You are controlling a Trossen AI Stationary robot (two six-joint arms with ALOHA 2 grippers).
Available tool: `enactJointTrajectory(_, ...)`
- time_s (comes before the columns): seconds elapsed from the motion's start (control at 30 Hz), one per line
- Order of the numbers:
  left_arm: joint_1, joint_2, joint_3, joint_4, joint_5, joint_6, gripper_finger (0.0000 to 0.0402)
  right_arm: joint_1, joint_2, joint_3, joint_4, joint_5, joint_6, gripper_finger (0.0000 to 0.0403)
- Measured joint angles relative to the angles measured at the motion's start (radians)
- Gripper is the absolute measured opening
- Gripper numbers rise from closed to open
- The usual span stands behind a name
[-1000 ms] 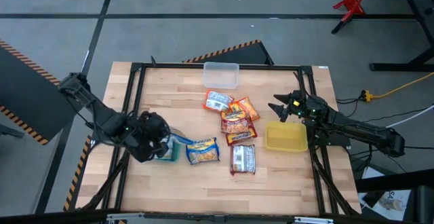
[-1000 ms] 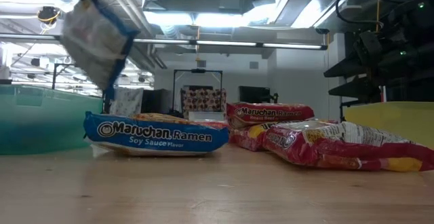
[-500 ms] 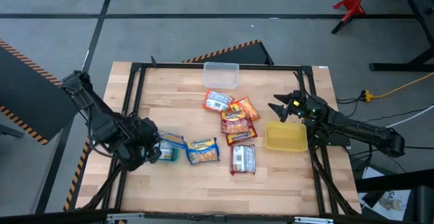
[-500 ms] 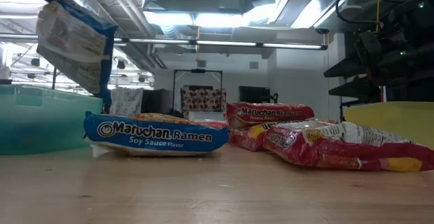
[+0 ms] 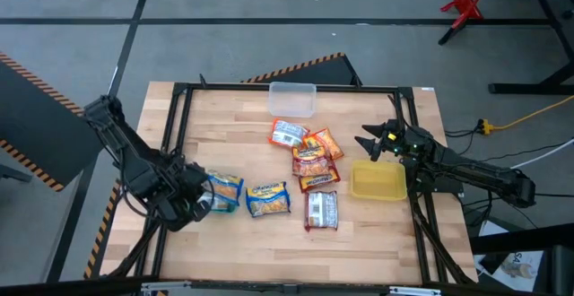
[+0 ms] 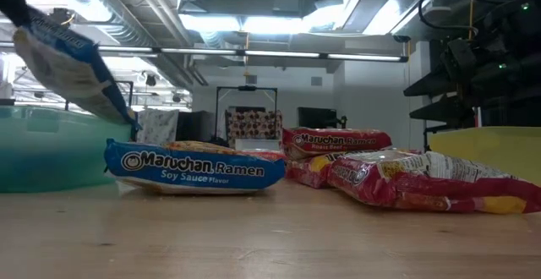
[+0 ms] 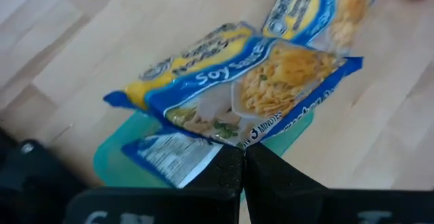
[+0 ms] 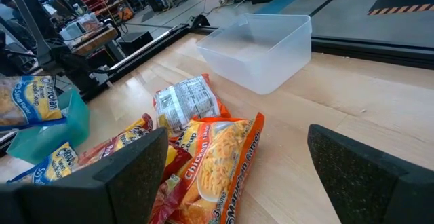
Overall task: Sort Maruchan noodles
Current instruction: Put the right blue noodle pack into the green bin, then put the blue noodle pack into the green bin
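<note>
My left gripper should next pull the blue-and-yellow packet inward until the packet's lower end is clear of the bin's rim. The packet is hanging over the teal bin [image 6: 59,150] with that end at the bin's rim [image 6: 127,117].
My left gripper [image 5: 199,203] is shut on a blue-and-yellow Maruchan packet [image 5: 224,188] held over the teal bin [image 7: 115,164]. Another packet [image 7: 169,157] lies in the bin, white back up. A second blue-and-yellow packet [image 5: 268,199] lies flat on the table just right of the bin. Orange-red packets [image 5: 314,160], a dark red-and-white one [image 5: 321,210] and a white-backed one [image 5: 288,134] lie around the table's middle. My right gripper [image 5: 372,143] is open and waits above the far edge of the yellow bin [image 5: 378,181]. My left gripper pinches the blue-and-yellow packet by its blue edge seam [image 7: 229,141] between the two shut fingers [image 7: 261,173]. They come from the table's left, slanting down. The packet [image 6: 68,63] is lifted clear and tilted, its lower end near the teal bin's rim [image 6: 51,110].
A clear bin [image 5: 292,99] stands at the table's far edge. The yellow bin sits toward the right edge, with bare wood along the near edge. A black frame runs around the tabletop.
My left gripper has drawn back toward the table's left and near edges, staying shut on the packet. The packet has moved with it, come lower and tipped flatter over the teal bin.
</note>
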Motion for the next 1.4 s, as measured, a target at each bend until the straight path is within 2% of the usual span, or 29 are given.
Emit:
enactJointTrajectory(0.67,0.0,0.107,-0.001,-0.023,0.204,-0.03,0.0,0.0,0.0,0.0,0.0,-0.001,0.001,0.034)
enactJointTrajectory(0.8,0.0,0.13,-0.001,-0.033,0.243,-0.08,0.0004,0.0,0.0,0.0,0.0,-0.002,0.001,0.034)
enactJointTrajectory(1.03,0.0,0.138,-0.001,-0.04,0.26,-0.149,0.0061,0.0,0.0,0.0,0.0,-0.005,0.001,0.034)
enactJointTrajectory(1.3,0.0,0.137,-0.001,-0.092,0.314,-0.134,0.0139,0.0,0.0,0.0,-0.001,-0.009,0.001,0.034)
enactJointTrajectory(1.4,0.0,0.134,-0.001,-0.085,0.264,-0.139,0.0147,0.0,0.0,0.0,-0.001,-0.009,0.001,0.034)
